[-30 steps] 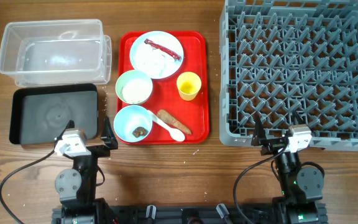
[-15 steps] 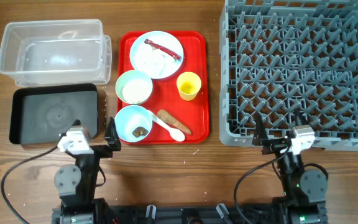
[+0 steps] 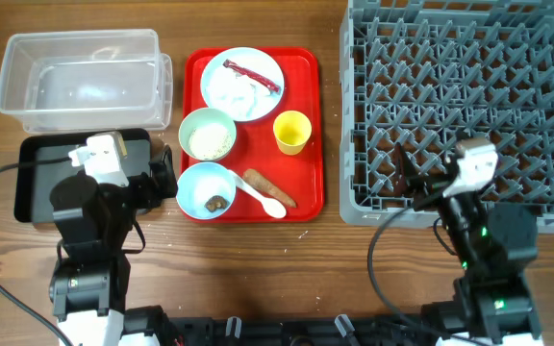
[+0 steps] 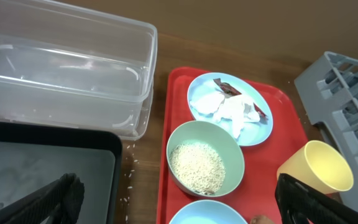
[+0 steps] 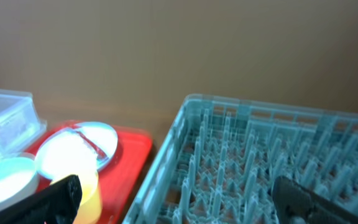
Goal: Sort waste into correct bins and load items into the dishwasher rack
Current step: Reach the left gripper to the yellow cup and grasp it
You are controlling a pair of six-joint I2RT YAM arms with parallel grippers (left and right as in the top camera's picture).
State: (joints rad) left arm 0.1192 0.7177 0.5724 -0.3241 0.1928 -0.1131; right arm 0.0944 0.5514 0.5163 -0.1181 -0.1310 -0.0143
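Observation:
My left gripper keeps going, as the yellow cup [image 3: 292,134] is upright, empty and clear of the bowls, and moves toward its rim [image 3: 277,126] until the fingers are on both sides of the cup's rim.
On the flat red serving tray, the pale blue plate [image 3: 241,85] holds a red wrapper [image 3: 253,75] and white tissue [image 3: 231,95]. The pale green bowl [image 3: 207,135] holds rice [image 4: 196,165]. The light blue bowl [image 3: 206,189] holds brown scraps [image 3: 218,203]. Beside it lie the white spoon [image 3: 264,197] and a long brown piece [image 3: 271,188]. The yellow cup [image 3: 291,133] stands upright. My left gripper [image 3: 163,173] is open and empty over the black tray's [image 3: 41,178] right end, near the bowls [image 4: 178,186]. My right gripper [image 3: 415,183] is open and empty over the front part of the grey rack [image 5: 176,193].
The clear tub [image 3: 85,77] stands behind the black tray, at the back left. The red serving tray [image 3: 308,183] lies between the bins and the rack. A few rice grains [image 4: 129,180] lie on the wood beside the black tray.
Both arms have lifted and reached forward from the table's front edge. The left gripper is now over the black tray's right end, the right over the rack's front edge. Nothing was grasped.

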